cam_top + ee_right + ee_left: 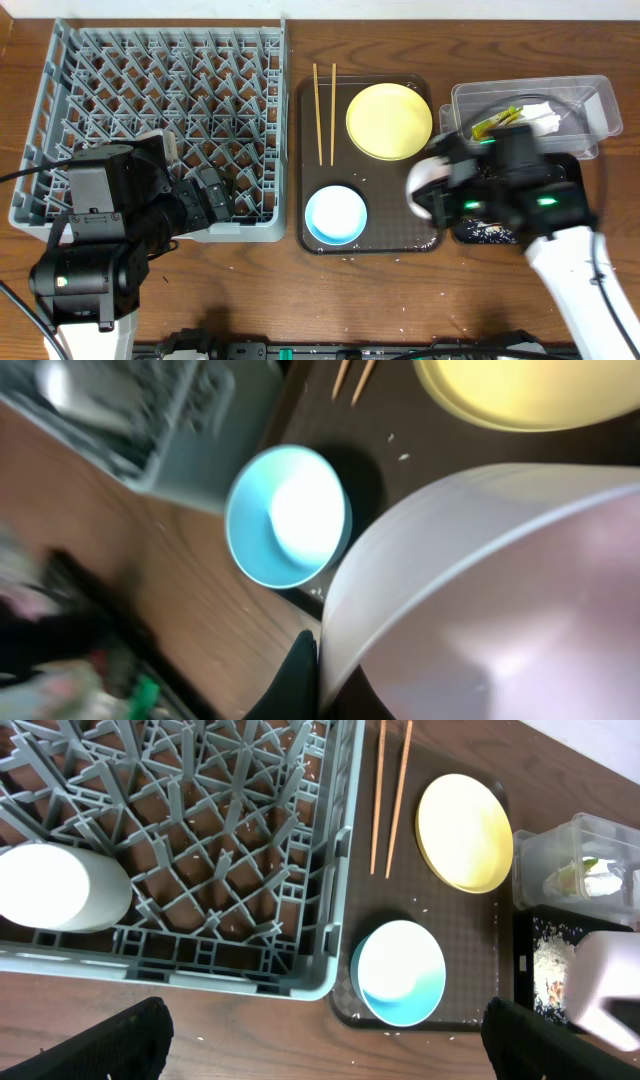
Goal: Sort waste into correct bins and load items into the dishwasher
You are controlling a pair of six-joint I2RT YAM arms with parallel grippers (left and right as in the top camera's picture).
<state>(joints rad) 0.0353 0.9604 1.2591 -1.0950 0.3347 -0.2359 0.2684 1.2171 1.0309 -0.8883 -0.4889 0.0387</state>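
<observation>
I can see the white bowl empty [515,645] and the brown tray free [392,224] beside the light-blue bowl, so my right gripper should now move the white bowl down there until it rests.
My right gripper [445,190] is shut on the rim of the white bowl [424,186], held tilted at the brown tray's right edge beside the black tray [465,236], which holds rice scraps [545,965]. In the right wrist view the bowl [480,590] fills the lower right of the frame with a finger [318,680] on its rim. The clear tub [590,100] holds the napkin [540,115] and the wrapper [495,123]. The yellow plate [390,120], chopsticks [325,100] and light-blue bowl [335,215] lie on the brown tray. My left gripper [320,1055] is open and empty over the grey rack's [100,90] front right corner. The white cup [60,885] sits in the rack.
The brown serving tray [370,240] lies between the rack and the bins, with rice grains scattered on it and on the table in front. My left arm [100,240] covers the rack's front edge.
</observation>
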